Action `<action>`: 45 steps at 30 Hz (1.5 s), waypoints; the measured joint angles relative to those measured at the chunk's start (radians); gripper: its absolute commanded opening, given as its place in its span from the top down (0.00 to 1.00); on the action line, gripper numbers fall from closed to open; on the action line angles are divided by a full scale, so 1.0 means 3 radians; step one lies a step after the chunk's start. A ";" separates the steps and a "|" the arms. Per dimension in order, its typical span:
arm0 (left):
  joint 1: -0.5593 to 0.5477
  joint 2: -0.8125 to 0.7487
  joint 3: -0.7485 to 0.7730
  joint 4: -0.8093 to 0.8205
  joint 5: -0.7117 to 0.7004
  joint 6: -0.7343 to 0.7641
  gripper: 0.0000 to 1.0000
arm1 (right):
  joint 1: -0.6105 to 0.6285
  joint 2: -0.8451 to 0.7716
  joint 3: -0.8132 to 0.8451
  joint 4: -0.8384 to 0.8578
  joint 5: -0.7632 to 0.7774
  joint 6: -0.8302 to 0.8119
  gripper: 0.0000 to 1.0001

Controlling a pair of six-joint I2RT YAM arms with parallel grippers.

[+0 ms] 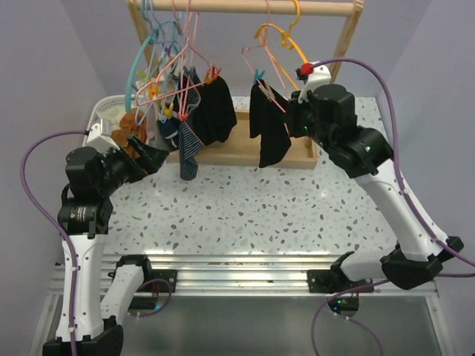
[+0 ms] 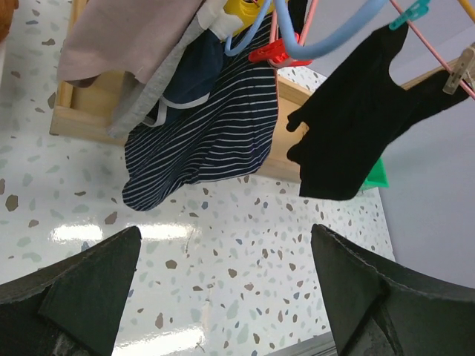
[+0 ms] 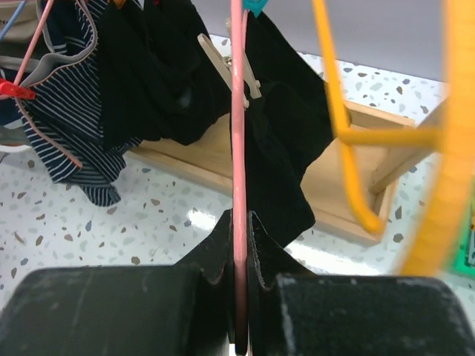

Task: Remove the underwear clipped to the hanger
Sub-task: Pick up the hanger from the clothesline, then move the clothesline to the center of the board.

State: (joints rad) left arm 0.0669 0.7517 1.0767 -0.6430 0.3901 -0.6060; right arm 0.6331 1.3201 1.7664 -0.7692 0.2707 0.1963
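My right gripper should first bring the pink hanger down in front of the tray, because the teal clip (image 1: 259, 75) hangs high up, far from my left gripper.
One black underwear (image 1: 269, 126) hangs from a pink hanger (image 1: 271, 93) on the right of the rack, held by a teal clip (image 1: 259, 75) and a wooden peg. My right gripper (image 1: 295, 111) is shut on that hanger's pink bar (image 3: 237, 148), just beside the cloth (image 3: 286, 133). Another black underwear (image 1: 215, 111) hangs from a pink hanger left of centre; the left wrist view shows the right-hand one up and to the right. My left gripper (image 1: 152, 156) stands wide open with nothing between its fingers (image 2: 226, 237), low and left of the garments.
A wooden rack with a tray-like base (image 1: 245, 148) stands at the back. Dark blue striped garments (image 1: 189, 148) hang on the left hangers, an orange-brown cloth (image 1: 133, 122) beside them. A white basket (image 1: 111, 111) sits far left. A yellow hanger (image 1: 286, 37) hangs right.
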 measured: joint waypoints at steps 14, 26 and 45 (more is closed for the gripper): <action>-0.0010 -0.0018 0.0000 -0.0010 -0.0058 0.0001 0.00 | 0.0013 0.0376 0.0214 0.0694 0.0111 0.0072 1.00; -0.0010 0.0028 0.0000 0.0006 -0.0015 -0.0004 0.00 | 0.0042 -0.0076 -0.0018 0.0785 0.0043 0.0123 1.00; -0.0057 0.0248 -0.0076 0.0474 0.0355 -0.0050 0.00 | 0.0136 -0.1673 -0.1310 -0.0277 -0.0621 0.0221 1.00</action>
State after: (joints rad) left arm 0.0498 0.8261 1.0538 -0.5007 0.4965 -0.6209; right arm 0.6739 0.8181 1.3735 -0.8524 0.0845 0.2626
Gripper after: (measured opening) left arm 0.997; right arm 0.036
